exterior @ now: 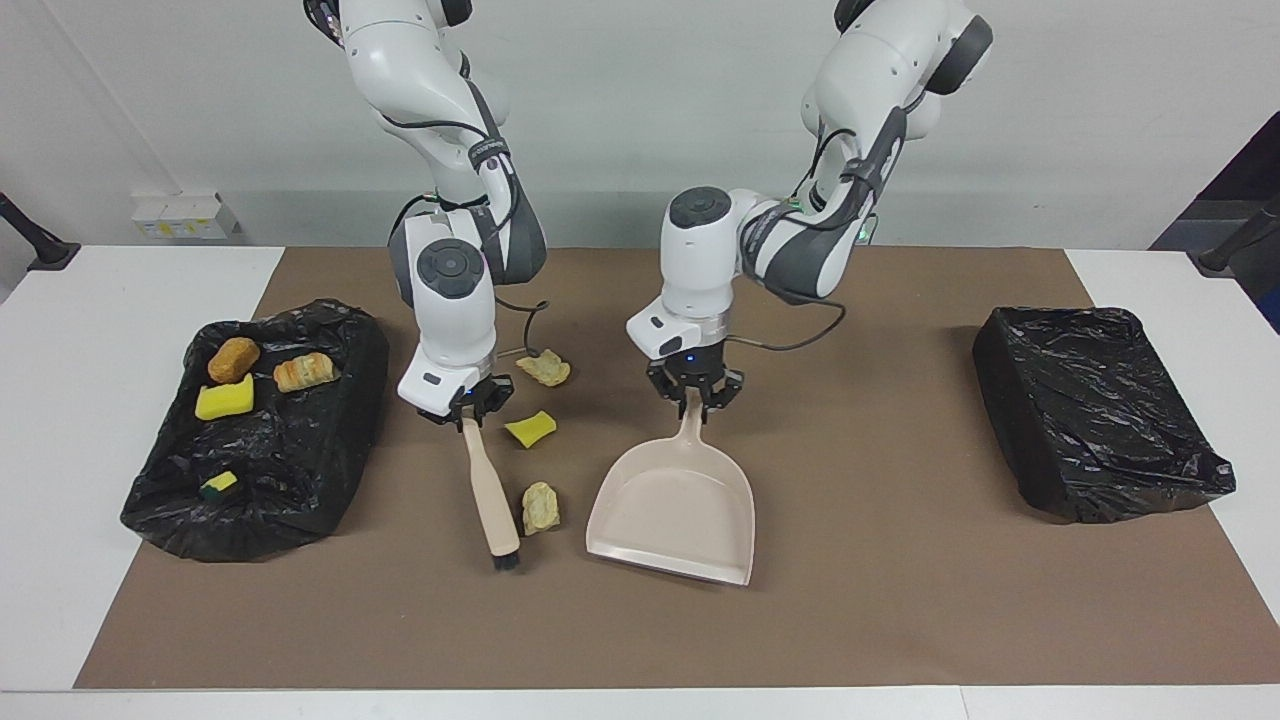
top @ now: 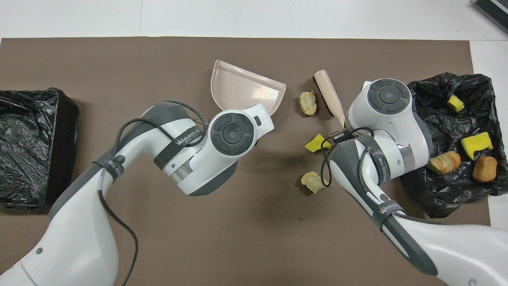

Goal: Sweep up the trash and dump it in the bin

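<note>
The dustpan's open edge (top: pixel 252 73) points past the trash. Next, my left gripper turns the dustpan toward the yellow sponge bit (top: pixel 316 143) before my right gripper sweeps.
My right gripper (exterior: pixel 470 408) is shut on the beige handle of a brush (exterior: pixel 492 495), whose dark bristles touch the mat. My left gripper (exterior: pixel 694 392) is shut on the handle of a pale pink dustpan (exterior: pixel 675 510) that is tilted, its handle end raised off the mat, and empty. Three pieces of trash lie on the mat: a beige chunk (exterior: pixel 540 507) between the brush head and the dustpan, a yellow sponge bit (exterior: pixel 531 428) and another beige chunk (exterior: pixel 544 369) nearer to the robots. In the overhead view the brush (top: pixel 328 97) and dustpan (top: pixel 242 89) show past the wrists, which hide the fingers.
A black-lined bin (exterior: pixel 1090 410) stands at the left arm's end of the brown mat. A crumpled black bag (exterior: pixel 300 470) at the right arm's end carries an orange-brown lump (exterior: pixel 233 359), a beige lump (exterior: pixel 305 372) and two yellow sponge bits (exterior: pixel 224 400).
</note>
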